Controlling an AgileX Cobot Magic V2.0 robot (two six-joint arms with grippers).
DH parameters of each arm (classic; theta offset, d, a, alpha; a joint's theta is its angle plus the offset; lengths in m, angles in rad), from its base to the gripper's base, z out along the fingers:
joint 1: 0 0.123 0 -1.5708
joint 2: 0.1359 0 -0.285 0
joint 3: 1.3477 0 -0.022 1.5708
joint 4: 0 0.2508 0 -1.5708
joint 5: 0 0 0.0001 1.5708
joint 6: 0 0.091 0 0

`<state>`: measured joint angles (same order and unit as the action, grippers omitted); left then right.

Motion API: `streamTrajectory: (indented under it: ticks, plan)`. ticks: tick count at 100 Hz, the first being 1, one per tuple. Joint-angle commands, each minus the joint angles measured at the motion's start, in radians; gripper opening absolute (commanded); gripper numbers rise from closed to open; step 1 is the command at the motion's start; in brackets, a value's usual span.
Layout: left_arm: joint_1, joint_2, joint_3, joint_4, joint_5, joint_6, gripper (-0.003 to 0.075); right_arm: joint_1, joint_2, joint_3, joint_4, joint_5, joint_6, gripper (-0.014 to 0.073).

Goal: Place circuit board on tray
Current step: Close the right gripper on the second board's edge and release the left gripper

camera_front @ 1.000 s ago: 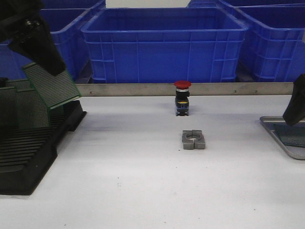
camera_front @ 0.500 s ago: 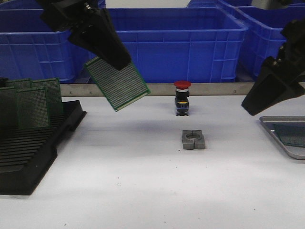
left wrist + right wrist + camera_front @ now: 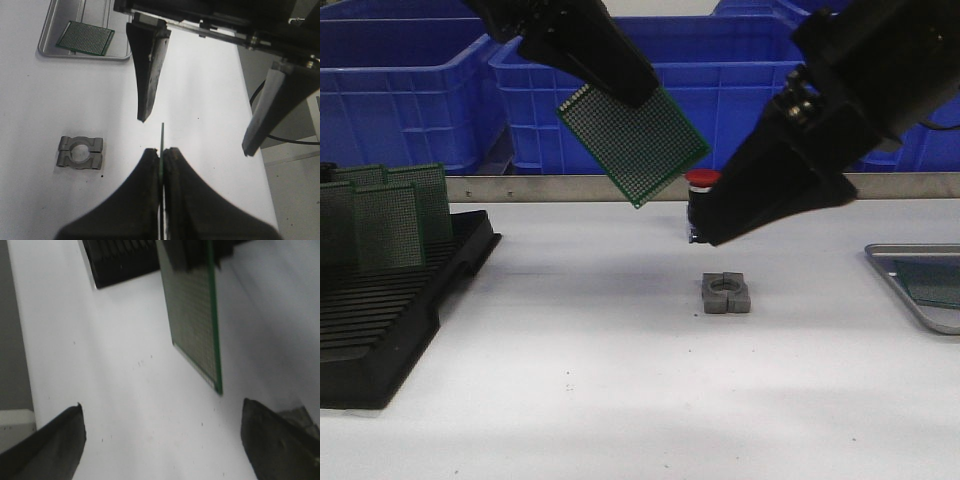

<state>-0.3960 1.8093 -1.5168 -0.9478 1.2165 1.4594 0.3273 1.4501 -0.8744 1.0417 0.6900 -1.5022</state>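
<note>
The tray [image 3: 923, 286] is on my right gripper's side, a long way from my left gripper. My right gripper should take over the circuit board, holding it by its free edge [image 3: 678, 166].
My left gripper [image 3: 625, 95] is shut on a green perforated circuit board [image 3: 635, 135] and holds it tilted, high above the middle of the table. In the left wrist view the board [image 3: 161, 137] shows edge-on between the shut jaws of that gripper [image 3: 161, 152]. My right gripper [image 3: 718, 228] is open and empty, just right of the board and pointing at it. In the right wrist view the board [image 3: 195, 310] hangs ahead of the wide-open gripper [image 3: 162, 440]. The silver tray [image 3: 905, 290] lies at the table's right edge, and another green board [image 3: 85, 37] lies in the tray [image 3: 55, 25].
A black slotted rack [image 3: 380, 310] with upright boards [image 3: 380, 215] stands at the left. A grey metal clamp block [image 3: 726, 294] and a red-capped push button [image 3: 702, 205] sit mid-table. Blue bins [image 3: 665, 95] line the back behind a metal rail.
My left gripper has carried the board from over the rack rightward to above mid-table. My right arm has swung in from the right edge toward the board.
</note>
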Motion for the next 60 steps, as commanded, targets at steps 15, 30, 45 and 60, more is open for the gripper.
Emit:
streamTrajectory:
  ticks: [15, 30, 45, 60]
  plan:
    - [-0.009, -0.052, -0.029, -0.084, 0.07, -0.007, -0.002, 0.008, -0.005, -0.03, 0.337, -0.017, -0.203, 0.0643]
    - [-0.009, -0.052, -0.029, -0.086, 0.07, -0.007, -0.002, 0.008, 0.015, -0.03, 0.411, -0.014, -0.218, 0.0636]
    - [-0.009, -0.052, -0.029, -0.088, 0.064, -0.007, -0.002, 0.008, 0.02, -0.03, 0.412, -0.013, -0.218, 0.0428]
    - [-0.009, -0.052, -0.029, -0.088, 0.06, -0.007, -0.0019, 0.008, 0.02, -0.03, 0.412, -0.005, -0.218, 0.0099]
